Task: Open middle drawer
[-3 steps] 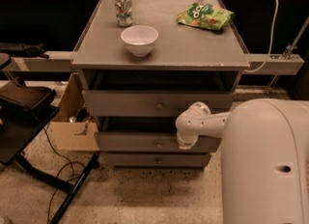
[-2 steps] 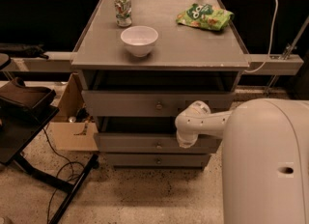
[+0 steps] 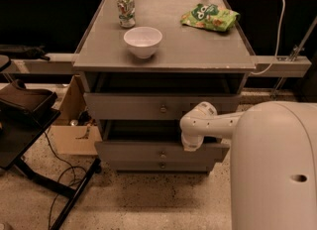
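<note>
My gripper should open its fingers, reach lower over the drawer's front (image 3: pixel 192 161) and pull further, because it sits high at the partly open middle drawer's top edge (image 3: pixel 176 145).
The grey cabinet has three drawers. The middle drawer (image 3: pixel 129 152) is wide and shallow, with a small round metal knob (image 3: pixel 162 153) at the centre of its front. Its front stands a little forward of the lowest drawer (image 3: pixel 133 165), with a dark gap above it. My white arm (image 3: pixel 208 121) reaches in from the right. My gripper (image 3: pixel 190 143) points down at the middle drawer's top edge, right of the knob. The taller top drawer (image 3: pixel 124 106) sits above.
On the cabinet top (image 3: pixel 198 50) stand a white bowl (image 3: pixel 142 40), a can (image 3: pixel 126 10) and a green chip bag (image 3: pixel 210 18). A cardboard box (image 3: pixel 69 130) and a black table (image 3: pixel 29 144) are on the floor at left. My white body (image 3: pixel 277 174) fills the lower right.
</note>
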Controlling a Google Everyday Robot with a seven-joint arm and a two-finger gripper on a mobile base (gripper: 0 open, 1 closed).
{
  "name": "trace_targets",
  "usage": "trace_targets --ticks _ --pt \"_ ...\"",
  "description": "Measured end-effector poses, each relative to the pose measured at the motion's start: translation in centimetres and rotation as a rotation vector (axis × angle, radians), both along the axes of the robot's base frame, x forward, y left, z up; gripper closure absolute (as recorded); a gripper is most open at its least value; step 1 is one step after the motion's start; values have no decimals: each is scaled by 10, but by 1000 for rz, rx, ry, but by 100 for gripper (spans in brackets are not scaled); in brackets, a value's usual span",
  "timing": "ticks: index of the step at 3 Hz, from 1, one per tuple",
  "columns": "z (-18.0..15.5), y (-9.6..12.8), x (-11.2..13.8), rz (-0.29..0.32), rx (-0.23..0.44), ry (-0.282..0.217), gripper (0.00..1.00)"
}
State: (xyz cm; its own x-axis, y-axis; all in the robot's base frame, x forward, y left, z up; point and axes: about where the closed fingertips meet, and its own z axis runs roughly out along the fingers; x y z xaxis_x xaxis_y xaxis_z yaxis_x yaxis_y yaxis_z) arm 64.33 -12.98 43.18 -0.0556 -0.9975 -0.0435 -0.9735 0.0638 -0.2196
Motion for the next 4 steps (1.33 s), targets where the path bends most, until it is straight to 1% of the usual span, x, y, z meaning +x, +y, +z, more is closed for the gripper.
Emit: trace_targets --ticks 1,2,3,4 --pt "4 -2 -9 3 3 16 100" --pt "6 -6 -23 19 -6 55 100" --pt "6 -6 -23 19 -6 55 100" --pt "6 -6 -23 19 -6 55 86"
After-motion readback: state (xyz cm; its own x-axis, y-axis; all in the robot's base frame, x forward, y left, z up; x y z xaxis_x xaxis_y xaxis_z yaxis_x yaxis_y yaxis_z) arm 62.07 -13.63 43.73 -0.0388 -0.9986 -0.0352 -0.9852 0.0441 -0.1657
